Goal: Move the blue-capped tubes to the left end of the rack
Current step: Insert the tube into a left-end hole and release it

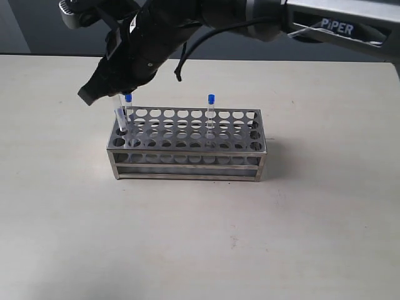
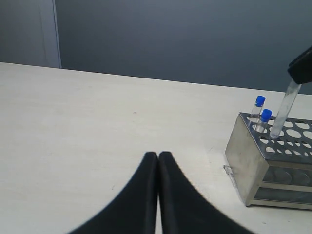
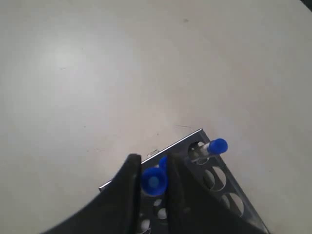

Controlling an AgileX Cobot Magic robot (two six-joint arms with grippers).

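Observation:
I keep lowering the tube with my right gripper until it seats, then let go, because the held tube's lower end points into the rack's end hole beside its two standing neighbours.
The silvery rack stands mid-table. My right gripper reaches across to the rack's left end and is shut on the cap of a blue-capped tube. That tube is tilted, with its lower end still above the rack's holes. In the right wrist view the held blue cap sits between the fingers of the right gripper. Two more blue-capped tubes stand at that end, and another stands mid-rack. My left gripper is shut and empty, low over the table away from the rack.
Bare beige table surrounds the rack on all sides. The right arm stretches over the back of the table. A grey wall lies behind the table edge.

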